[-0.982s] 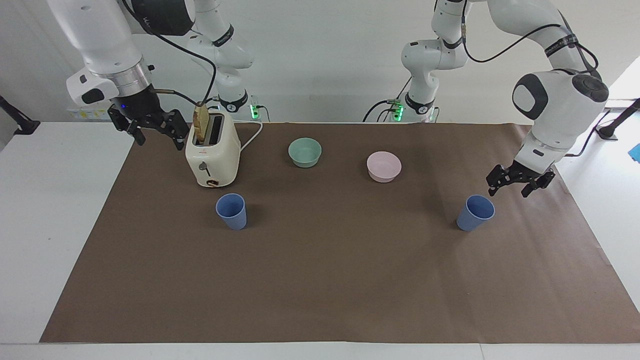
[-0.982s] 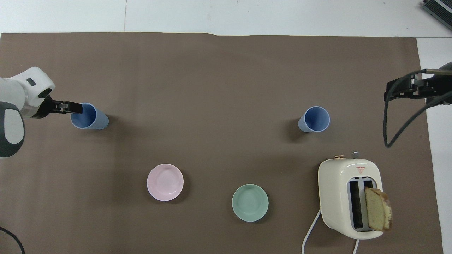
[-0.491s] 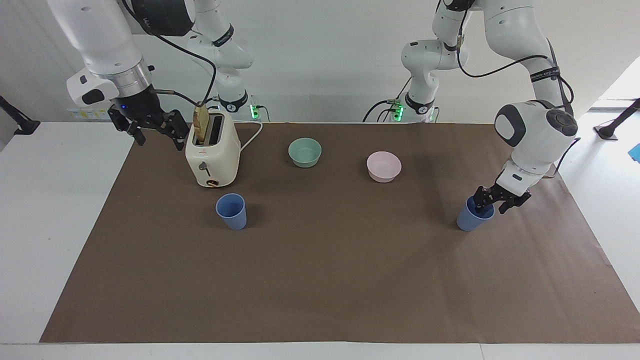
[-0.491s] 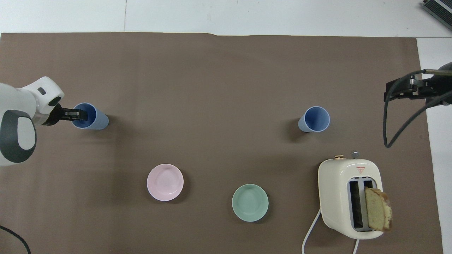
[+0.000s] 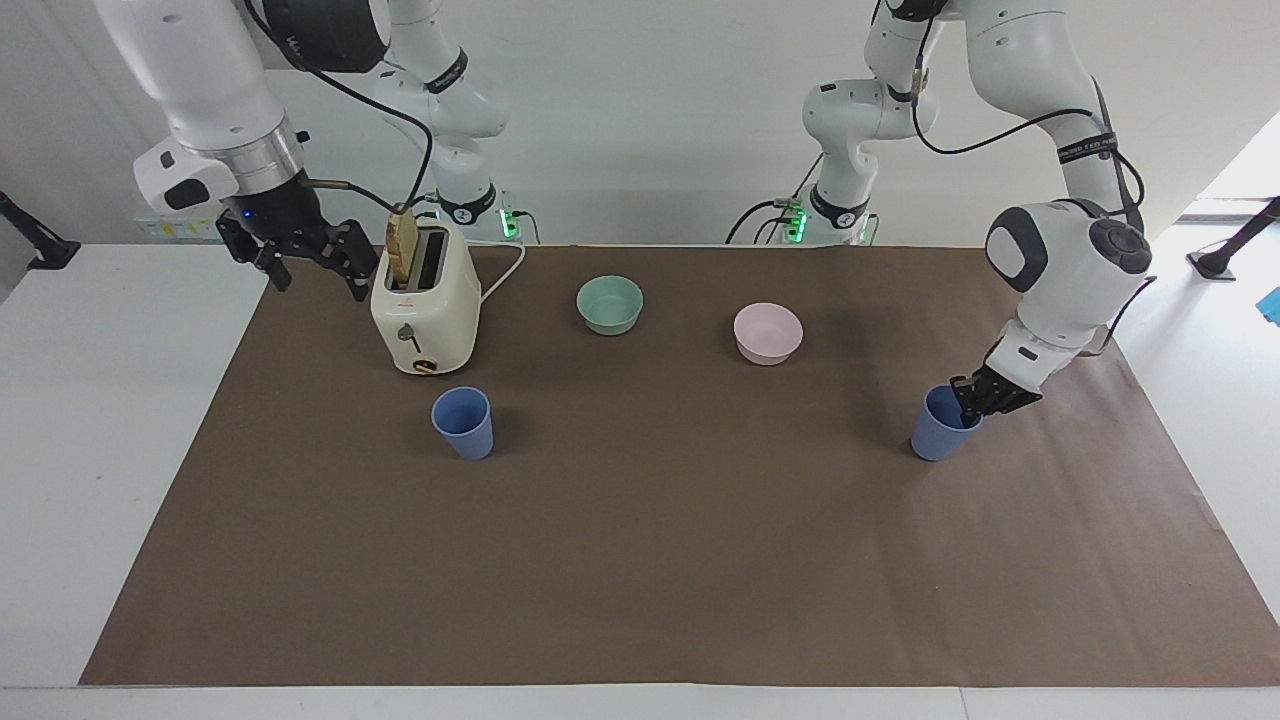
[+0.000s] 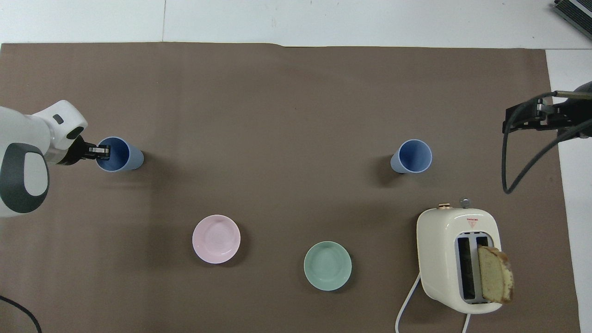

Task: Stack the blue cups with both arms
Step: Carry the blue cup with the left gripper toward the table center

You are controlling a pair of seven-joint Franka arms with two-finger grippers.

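Observation:
The lone blue cup (image 6: 411, 156) gets narrower toward its base (image 6: 395, 164), so when I lower it, it will go down almost to its rim inside the other blue cup.
Two blue cups stand upright on the brown mat. One cup (image 5: 935, 440) (image 6: 125, 158) is at the left arm's end of the table, and my left gripper (image 5: 968, 405) (image 6: 102, 150) is shut on its rim, one finger inside the cup and one outside. The other cup (image 5: 463, 425) (image 6: 411, 156) stands alone, just farther from the robots than the toaster. My right gripper (image 5: 320, 283) (image 6: 527, 115) hangs open and holds nothing, up in the air over the mat's edge at the right arm's end, beside the toaster.
A cream toaster (image 5: 425, 310) (image 6: 455, 259) with a slice of bread in one slot stands near the right arm. A teal bowl (image 5: 610, 303) (image 6: 327, 266) and a pink bowl (image 5: 768, 332) (image 6: 216, 239) sit nearer to the robots than the cups.
My left gripper came down from above the cup onto its rim and closed on it, nudging the cup slightly. The right arm has stayed still.

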